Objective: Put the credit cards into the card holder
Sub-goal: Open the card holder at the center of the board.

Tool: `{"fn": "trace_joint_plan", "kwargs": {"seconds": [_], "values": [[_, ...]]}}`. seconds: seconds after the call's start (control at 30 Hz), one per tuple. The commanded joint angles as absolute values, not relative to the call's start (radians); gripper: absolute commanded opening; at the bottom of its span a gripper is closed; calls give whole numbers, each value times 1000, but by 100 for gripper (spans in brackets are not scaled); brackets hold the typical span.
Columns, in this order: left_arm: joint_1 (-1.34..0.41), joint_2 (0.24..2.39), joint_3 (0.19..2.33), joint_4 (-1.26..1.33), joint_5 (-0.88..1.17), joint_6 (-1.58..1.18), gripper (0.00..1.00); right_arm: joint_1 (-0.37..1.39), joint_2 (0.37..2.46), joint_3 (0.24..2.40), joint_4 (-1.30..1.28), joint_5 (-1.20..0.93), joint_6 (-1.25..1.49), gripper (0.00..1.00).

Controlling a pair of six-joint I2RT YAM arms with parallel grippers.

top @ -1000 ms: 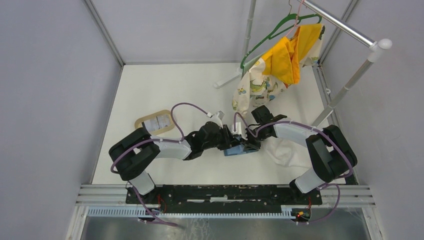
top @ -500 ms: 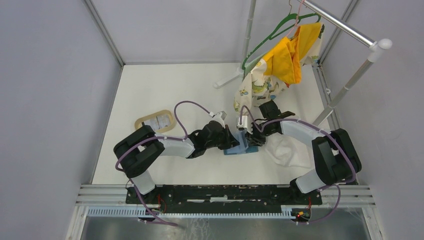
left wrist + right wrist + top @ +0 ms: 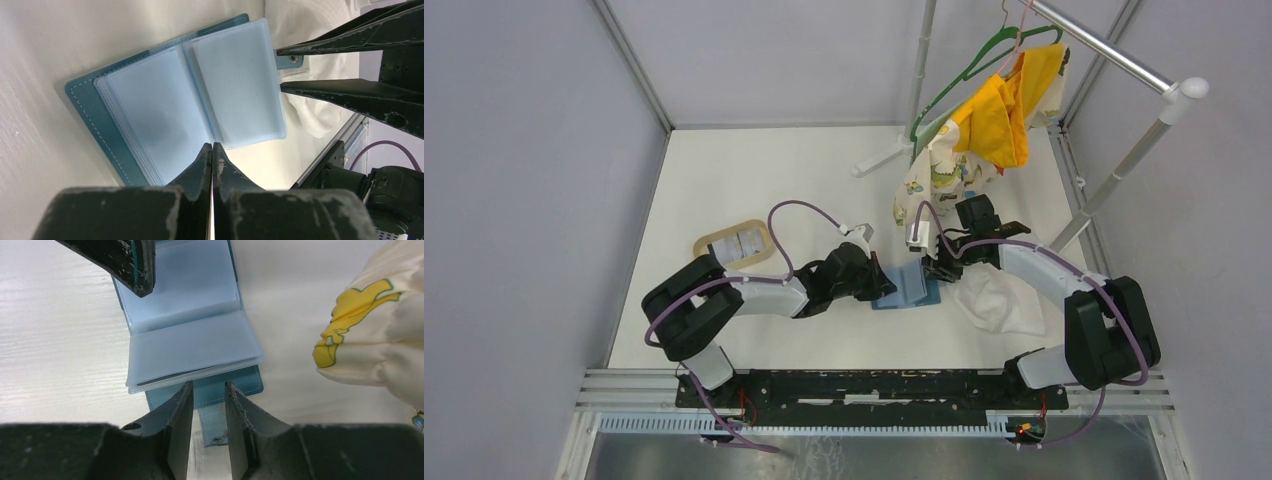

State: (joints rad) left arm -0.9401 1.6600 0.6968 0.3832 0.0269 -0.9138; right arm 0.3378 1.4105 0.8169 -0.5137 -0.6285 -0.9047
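The top sleeve (image 3: 240, 82) by the strap hides the sleeves below it, so my left gripper should keep the card holder's fold (image 3: 206, 105) down while my right gripper turns that top sleeve back.
The card holder (image 3: 910, 286) lies open on the table, its pale blue plastic sleeves (image 3: 200, 95) partly raised off the teal cover. My left gripper (image 3: 212, 146) is shut with nothing between its fingers, its tips over the near edge of the left-hand sleeves. My right gripper (image 3: 206, 386) stands open by a narrow gap at the cover's far edge, and the snap strap (image 3: 215, 426) shows between its fingers. The credit cards (image 3: 742, 243) lie as pale rectangles in the tan tray (image 3: 714, 245) at the left. A thin dark edge (image 3: 170, 379) shows inside one sleeve.
A crumpled white cloth (image 3: 1002, 300) lies right of the card holder, under the right arm. A clothes rack (image 3: 1114, 50) at the back right carries a yellow and a printed garment (image 3: 984, 130) hanging low, close to the right gripper (image 3: 936, 268).
The right gripper has pulled back from the card holder toward the far right and widened. The left gripper has shut. The card holder now lies open, with its right-hand sleeves raised off the cover.
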Motion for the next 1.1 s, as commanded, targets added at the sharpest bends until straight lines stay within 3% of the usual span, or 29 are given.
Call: {"fn": "trace_joint_plan", "kwargs": {"seconds": [0.0, 0.37, 0.7, 0.93, 1.07], "values": [[-949, 1591, 687, 385, -9, -846, 2, 333, 1392, 848, -500, -630, -901, 35], [-959, 1564, 678, 385, -25, -830, 2, 319, 1338, 853, -513, -663, -899, 32], [-969, 1589, 707, 386, -22, -815, 2, 319, 1463, 885, -556, -611, -879, 32], [-974, 1699, 786, 386, -7, -804, 6, 313, 1532, 893, -533, -568, -794, 35], [-974, 1728, 801, 386, -18, -800, 14, 310, 1561, 892, -533, -571, -781, 35]]}}
